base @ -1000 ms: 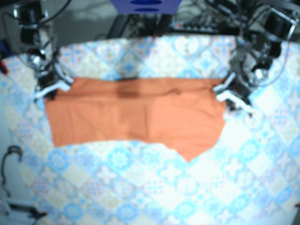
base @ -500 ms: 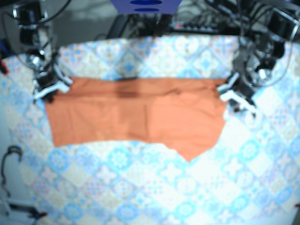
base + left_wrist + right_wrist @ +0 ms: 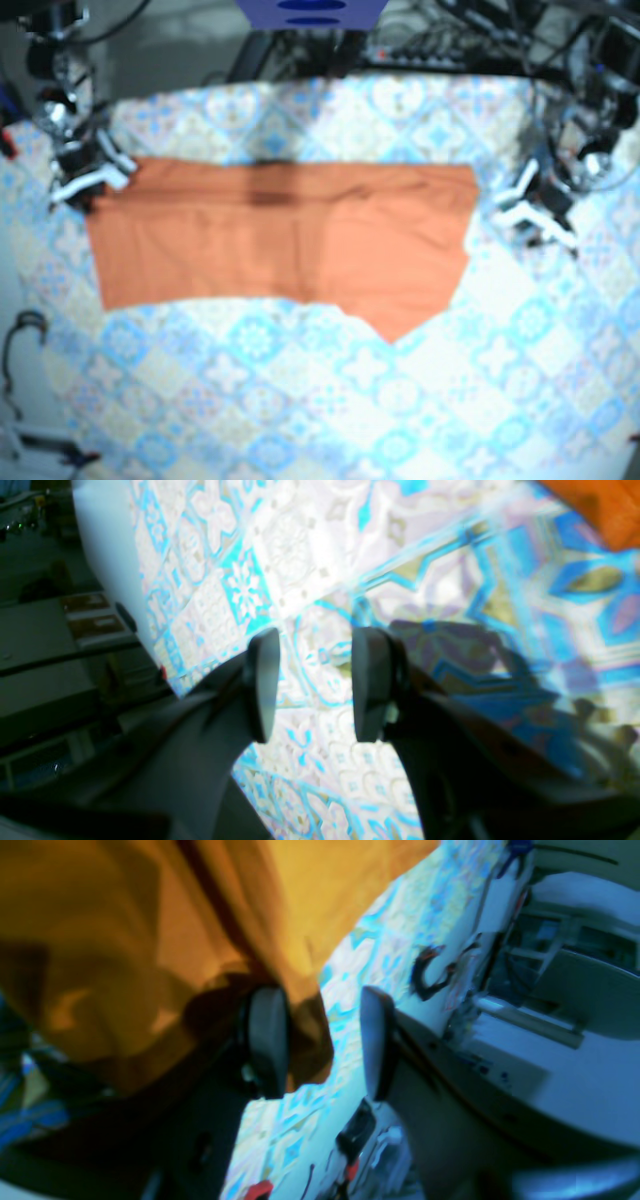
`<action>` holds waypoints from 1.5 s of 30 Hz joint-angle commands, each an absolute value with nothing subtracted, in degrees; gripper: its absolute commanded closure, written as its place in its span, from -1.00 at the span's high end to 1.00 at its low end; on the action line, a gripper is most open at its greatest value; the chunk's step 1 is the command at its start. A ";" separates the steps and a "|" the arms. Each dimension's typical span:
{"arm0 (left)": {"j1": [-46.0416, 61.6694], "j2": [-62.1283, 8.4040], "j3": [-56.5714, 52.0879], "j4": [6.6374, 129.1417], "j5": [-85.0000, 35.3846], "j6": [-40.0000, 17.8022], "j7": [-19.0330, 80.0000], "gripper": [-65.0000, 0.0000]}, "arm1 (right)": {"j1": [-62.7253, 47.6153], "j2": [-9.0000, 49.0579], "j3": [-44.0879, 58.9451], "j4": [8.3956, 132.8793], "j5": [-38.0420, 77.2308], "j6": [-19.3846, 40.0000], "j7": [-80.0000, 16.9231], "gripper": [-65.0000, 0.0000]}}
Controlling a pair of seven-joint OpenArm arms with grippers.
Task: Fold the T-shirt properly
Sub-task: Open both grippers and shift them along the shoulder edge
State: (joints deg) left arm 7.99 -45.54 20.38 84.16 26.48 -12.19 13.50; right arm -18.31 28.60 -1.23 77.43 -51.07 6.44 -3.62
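The T-shirt's end is between the fingers of my right gripper, which is open. Next, my right gripper moves back toward the T-shirt's upper edge and pinches the T-shirt's upper corner (image 3: 465, 174) before it folds.
The orange T-shirt (image 3: 280, 240) lies flat as a wide band across the patterned tablecloth (image 3: 330, 400), with a pointed flap at its lower right. My right gripper (image 3: 88, 176) sits at the shirt's upper left corner. In the right wrist view the right gripper (image 3: 325, 1040) is open, and a fold of orange fabric (image 3: 150, 940) lies against one finger and reaches partly into the gap. My left gripper (image 3: 535, 205) is apart from the shirt's right edge. Its fingers stand open over bare cloth in the left wrist view (image 3: 315, 685), where the shirt (image 3: 600, 505) shows only at the top right corner.
Cables (image 3: 18, 345) lie off the table's left side, and a red-and-black clip (image 3: 350, 1145) sits near the right arm. Dark equipment (image 3: 420, 40) lines the back edge. The tablecloth's edge (image 3: 110, 580) drops off close to the left gripper.
My left gripper has pulled away to the right, off the shirt's right edge. The right gripper has moved left and slightly back, and the shirt has slid a little left with it.
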 commanded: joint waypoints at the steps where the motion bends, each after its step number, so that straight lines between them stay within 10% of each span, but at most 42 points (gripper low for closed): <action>1: 8.57 -46.55 19.21 85.76 26.33 -11.47 13.05 -0.27 | -17.98 29.67 -0.40 78.37 -51.30 5.41 -3.03 -0.29; 45: 28.53 -46.37 11.47 96.75 26.77 -11.82 13.05 -0.27 | -31.34 25.89 4.88 82.24 -51.21 5.32 -0.57 -0.28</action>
State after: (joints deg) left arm 28.32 -45.28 12.14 95.92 26.74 -12.64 13.47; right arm -31.42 24.64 4.34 81.62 -51.05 6.33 -0.49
